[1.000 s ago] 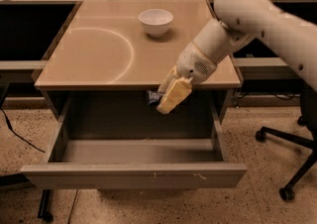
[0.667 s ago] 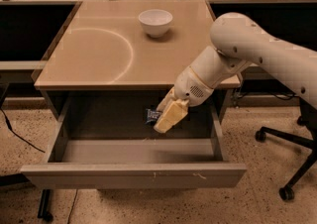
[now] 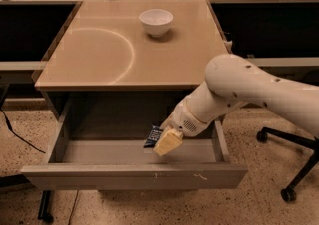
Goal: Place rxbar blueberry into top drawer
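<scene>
I should keep lowering my gripper until it meets the drawer's bottom (image 3: pixel 147 152) and then let go, since the rxbar blueberry is hanging inside the top drawer's sides above the drawer's clear bottom.
The top drawer (image 3: pixel 134 175) is pulled open below the tabletop, its grey-beige front panel facing me. My gripper (image 3: pixel 164 141) reaches down into the drawer's right half, with its cream-coloured fingers (image 3: pixel 168 142) low over the drawer floor. It is shut on the rxbar blueberry (image 3: pixel 152 136), a dark navy wrapper with white print that sticks out to the left of the fingers, just above the drawer floor. My white arm (image 3: pixel 249 94) comes in from the right.
A white bowl (image 3: pixel 156 22) stands at the back of the beige tabletop (image 3: pixel 99 55). An office chair base (image 3: pixel 294 169) with castors stands on the floor at the right. A cable runs along the floor at the left.
My gripper has moved down from the drawer's upper edge into the open drawer, carrying the rxbar blueberry lower and closer to the drawer floor. The bowl and drawer have not moved.
</scene>
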`<state>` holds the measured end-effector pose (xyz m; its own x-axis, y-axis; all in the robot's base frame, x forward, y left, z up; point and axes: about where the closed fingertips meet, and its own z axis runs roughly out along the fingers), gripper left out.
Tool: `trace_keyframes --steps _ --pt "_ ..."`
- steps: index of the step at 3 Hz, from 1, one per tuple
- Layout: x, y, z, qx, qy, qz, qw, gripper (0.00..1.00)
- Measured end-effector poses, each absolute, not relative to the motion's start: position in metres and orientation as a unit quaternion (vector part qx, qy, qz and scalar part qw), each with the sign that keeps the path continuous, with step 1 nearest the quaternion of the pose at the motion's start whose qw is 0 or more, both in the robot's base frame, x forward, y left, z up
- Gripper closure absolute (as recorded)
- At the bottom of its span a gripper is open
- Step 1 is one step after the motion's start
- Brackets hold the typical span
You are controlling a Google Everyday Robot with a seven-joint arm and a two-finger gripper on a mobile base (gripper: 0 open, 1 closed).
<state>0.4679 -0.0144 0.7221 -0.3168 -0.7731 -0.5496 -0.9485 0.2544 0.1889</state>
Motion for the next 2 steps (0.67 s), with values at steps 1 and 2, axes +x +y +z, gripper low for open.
trace_keyframes --steps 1,2 --pt "0.483 -0.010 0.700 -0.543 0.792 0.197 0.197 1.00" --pt "0.500 -0.006 0.680 -0.542 0.800 0.169 0.194 1.00"
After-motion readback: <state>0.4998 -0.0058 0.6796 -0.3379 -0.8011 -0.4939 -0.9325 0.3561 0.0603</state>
